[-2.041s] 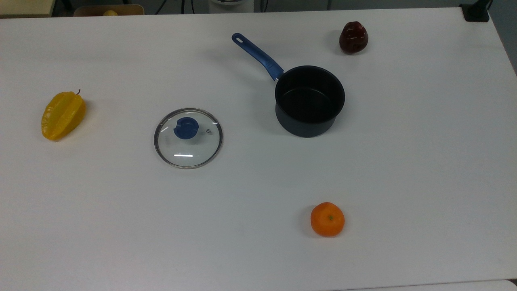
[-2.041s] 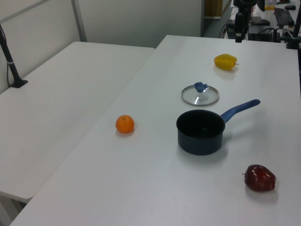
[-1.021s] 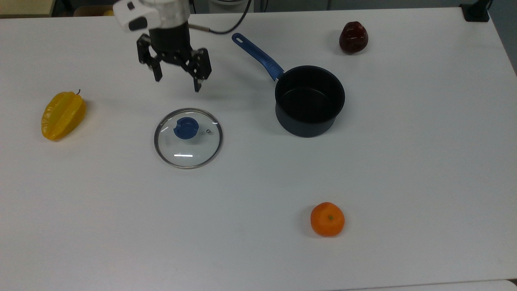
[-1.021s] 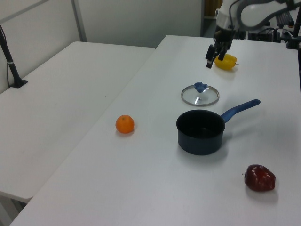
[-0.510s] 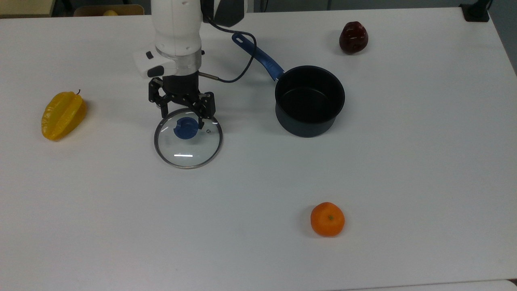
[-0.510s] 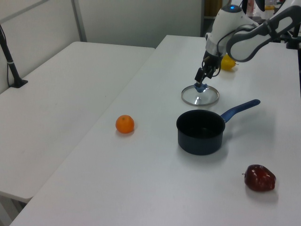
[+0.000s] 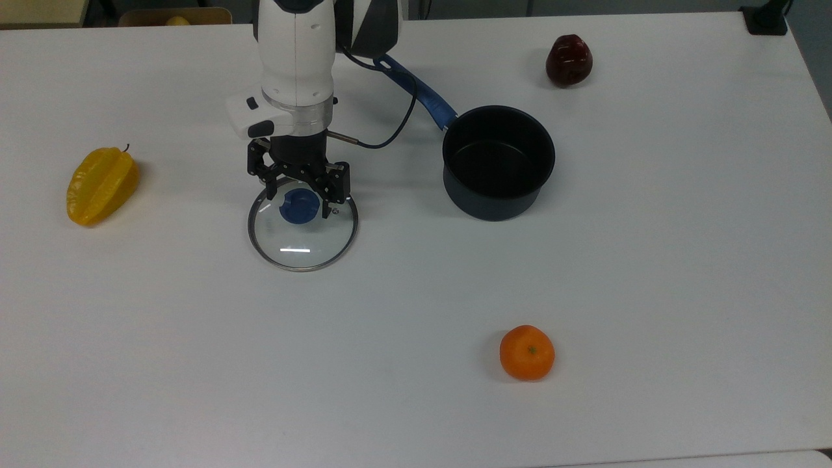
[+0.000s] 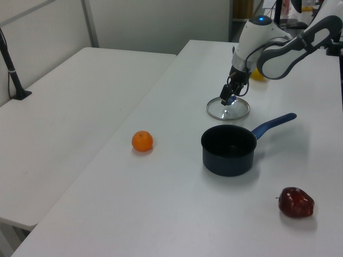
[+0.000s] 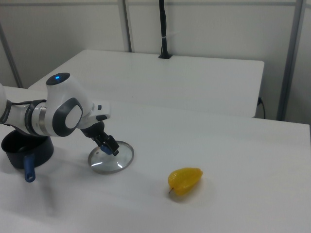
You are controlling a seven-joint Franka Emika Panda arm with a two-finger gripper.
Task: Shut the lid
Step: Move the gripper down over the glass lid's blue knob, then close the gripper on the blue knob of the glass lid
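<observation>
I expect the round glass lid [image 8: 228, 110] to hang nearly level when I lift it, because the blue knob [image 8: 230, 100] is in the middle of the lid.
The round glass lid [image 7: 303, 234] [image 8: 229, 111] [image 9: 112, 159] lies flat on the white table, its blue knob [image 7: 299, 205] facing up. My gripper [image 7: 299, 195] [image 8: 230, 98] [image 9: 109, 147] hangs over the knob, open, with one finger on each side of it and not closed on it. The dark saucepan [image 7: 498, 162] [image 8: 229, 150] [image 9: 26, 147] with a blue handle [image 7: 416, 90] stands uncovered to the top view's right of the lid.
A yellow starfruit [image 7: 101, 185] [image 9: 184, 180] lies to the top view's left of the lid. An orange [image 7: 527, 351] [image 8: 142, 141] sits near the front and a dark red fruit [image 7: 569, 60] [image 8: 295, 202] at the back right. A second white table [image 8: 64, 107] adjoins.
The arm came in from the top view's upper edge and lowered over the lid. In the last half second the gripper dropped a little further around the blue knob. The lid has not moved.
</observation>
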